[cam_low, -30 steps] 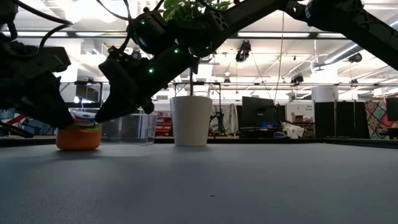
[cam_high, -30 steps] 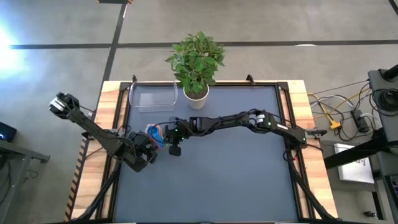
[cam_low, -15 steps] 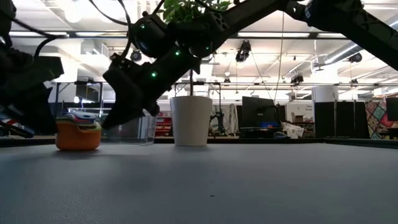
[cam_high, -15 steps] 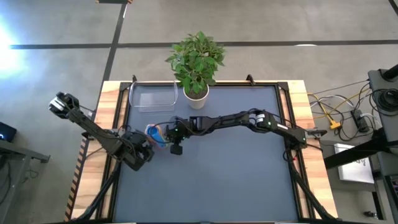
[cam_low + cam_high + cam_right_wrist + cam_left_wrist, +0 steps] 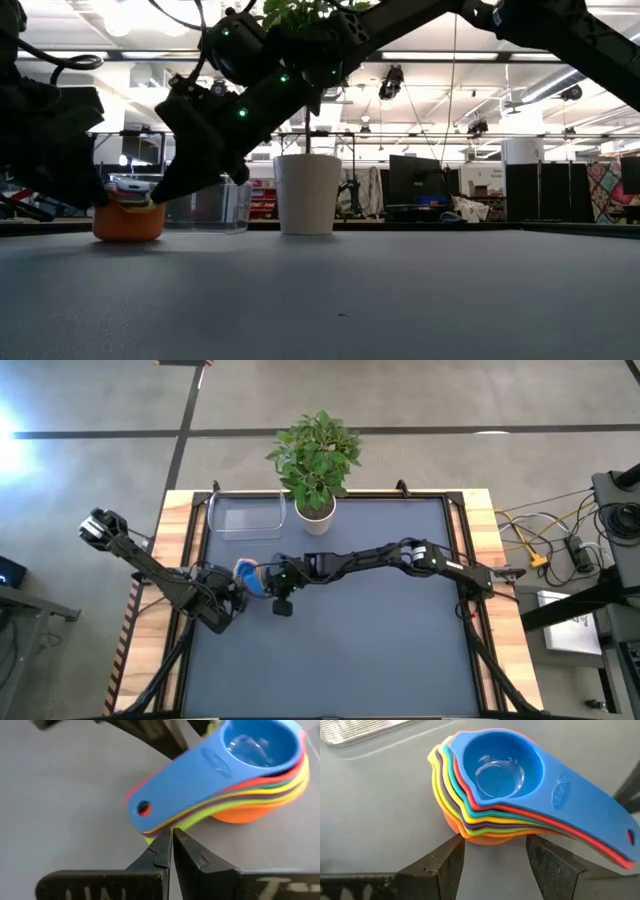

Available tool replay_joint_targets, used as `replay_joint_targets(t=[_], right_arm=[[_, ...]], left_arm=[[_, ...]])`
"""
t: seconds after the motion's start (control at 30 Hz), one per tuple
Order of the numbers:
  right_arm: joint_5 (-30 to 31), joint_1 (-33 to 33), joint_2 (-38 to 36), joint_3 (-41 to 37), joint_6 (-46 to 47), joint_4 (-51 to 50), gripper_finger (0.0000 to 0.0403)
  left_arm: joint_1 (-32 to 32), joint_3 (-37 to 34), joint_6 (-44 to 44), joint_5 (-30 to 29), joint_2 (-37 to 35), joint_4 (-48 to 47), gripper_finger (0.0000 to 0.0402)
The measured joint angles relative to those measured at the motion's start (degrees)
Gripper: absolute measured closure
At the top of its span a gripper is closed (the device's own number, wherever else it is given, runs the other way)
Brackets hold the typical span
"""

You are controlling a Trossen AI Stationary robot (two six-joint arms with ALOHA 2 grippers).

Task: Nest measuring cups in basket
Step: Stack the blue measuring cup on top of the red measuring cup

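Observation:
I should push the handles (image 5: 152,827) round with my right gripper and back it off before my left gripper takes them, because the stack's handles (image 5: 585,802) slant past my left gripper's open fingers.
The measuring cups (image 5: 490,785) sit nested in one stack on the table, blue on top and orange at the bottom, with their handles fanned toward my right gripper. The stack also shows in the high view (image 5: 250,575) and the low view (image 5: 128,218). My left gripper (image 5: 495,865) is open. Its fingers stand on either side of the orange bowl's near side, and I see no touch. My right gripper (image 5: 171,847) is shut, at the free end of the handles. The clear basket (image 5: 245,515) lies on the table beyond the stack, next to the plant. My right gripper's shut fingertips (image 5: 165,844) lie against the free end of the stacked handles (image 5: 150,836), at its lower, yellow-green edge. They come slanting down from the table's right side, along the handles. The stack rests on the table on its orange bowl (image 5: 240,812).
A potted plant in a white pot (image 5: 315,520) stands at the far edge, right of the basket (image 5: 215,205). The dark mat (image 5: 400,650) stretches to the right and near side of the stack. Wooden borders (image 5: 180,550) frame the table.
My right gripper drew to the right and away from the stack half a second ago, then came back to the handles' end. My left gripper shifted a little toward the table's left and then back toward the stack. The stack has turned a little, its handles swinging toward the table's right.

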Motion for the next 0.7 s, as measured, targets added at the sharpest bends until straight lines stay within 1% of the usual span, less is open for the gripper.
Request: replay_joint_targets(t=[0.07,0.17,0.23,0.33,0.4,0.53,0.7], right_arm=[[-0.4,0.5,0.0,0.0,0.1,1.3,0.0394],[-3.0,0.8,0.0,0.0,1.0,3.7,0.0394],[-4.4,1.0,0.0,0.0,1.3,4.5,0.0394],[-4.4,1.0,0.0,0.0,1.1,3.4,0.0394],[-4.3,0.9,-0.1,0.0,0.9,2.5,0.0394],[-3.4,0.7,-0.9,-0.1,0.5,0.7,0.0394],[3.1,0.7,-2.0,-0.1,-1.1,-2.7,0.0394]], left_arm=[[0.0,0.2,0.4,0.0,0.0,0.0,0.0207],[0.0,0.9,1.7,0.4,0.0,-0.2,0.0207],[0.0,2.0,3.7,2.4,-0.1,-1.0,0.0207],[-0.1,4.5,5.4,7.0,-0.4,-3.4,0.0207],[-0.4,5.8,5.4,7.8,-0.4,-4.9,0.0207],[-0.7,7.0,4.8,8.1,-0.2,-6.4,0.0207],[-0.7,6.8,2.3,9.3,0.2,-6.8,0.0207]])
